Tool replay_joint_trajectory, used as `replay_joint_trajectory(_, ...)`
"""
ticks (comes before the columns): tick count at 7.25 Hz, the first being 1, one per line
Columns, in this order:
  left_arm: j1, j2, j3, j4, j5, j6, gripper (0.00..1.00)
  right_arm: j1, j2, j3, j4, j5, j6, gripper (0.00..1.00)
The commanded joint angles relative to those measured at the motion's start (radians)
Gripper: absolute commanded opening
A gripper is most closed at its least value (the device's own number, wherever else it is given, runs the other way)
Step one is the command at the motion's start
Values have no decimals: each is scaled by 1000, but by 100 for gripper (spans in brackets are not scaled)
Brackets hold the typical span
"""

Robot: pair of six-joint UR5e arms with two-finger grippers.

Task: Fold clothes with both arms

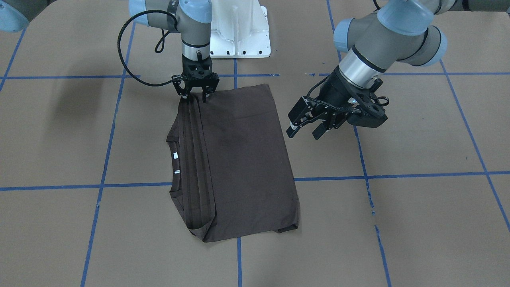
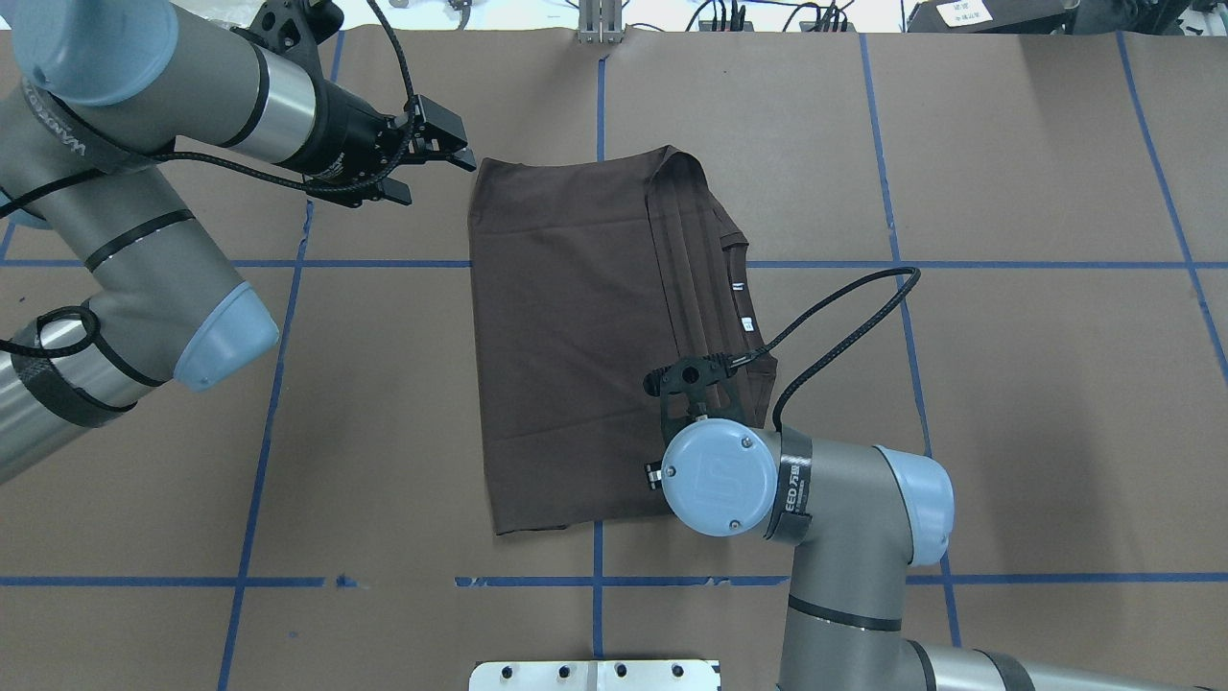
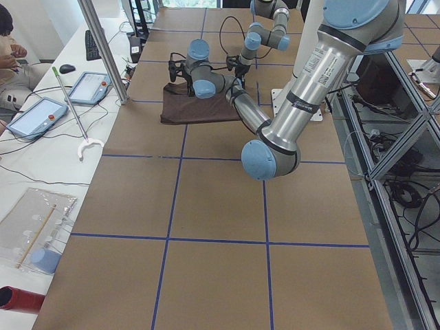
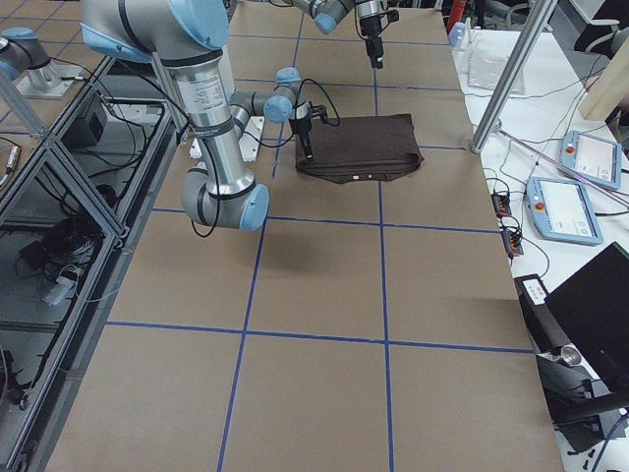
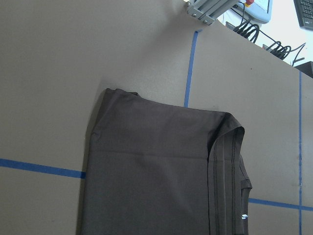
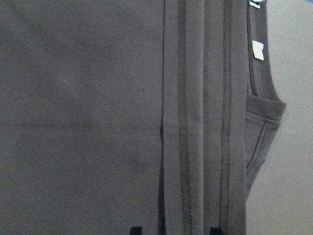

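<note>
A dark gap (image 1: 206, 143) lies along the hem layers, so their folded-back strip (image 1: 194, 158) will unfold from the strip's near end first when the robot pulls the corner.
The dark brown T-shirt (image 1: 243, 155) lies folded into a rectangle on the table, with stacked hem layers and the collar with white labels (image 1: 175, 156) along one side. It also shows in the overhead view (image 2: 566, 336) and both wrist views (image 5: 156, 181) (image 6: 83, 122). My right gripper (image 1: 195, 97) points straight down over the shirt's corner nearest the robot. It is open, and its fingertips (image 6: 136, 230) straddle the hem layers. My left gripper (image 1: 305, 132) is open and empty. It hovers just off the shirt's opposite long edge, as the overhead view (image 2: 436, 178) also shows.
The white pedestal base (image 1: 239, 32) stands at the robot's edge of the table. Blue tape lines (image 1: 330, 177) grid the brown table. Tablets (image 3: 38, 117) and a metal pole (image 3: 103, 51) are at the operators' side.
</note>
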Motion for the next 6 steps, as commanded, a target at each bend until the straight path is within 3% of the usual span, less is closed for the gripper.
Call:
replay_joint_trajectory(1,0,18,-10,-1,0,0,87,-23,-8,-1,-3,-19,0,34)
replay_joint_trajectory(2,0,18,-17,-1,0,-9,87,-23,-13,-1,-4,-19,0,14)
replay_joint_trajectory(3,1,18,-17,-1,0,-21,87,-22,-19,1,-3,-19,0,1)
replay_joint_trajectory(6,1,19,-17,-1,0,-21,87,0,-34,28,-4,-16,-1,0)
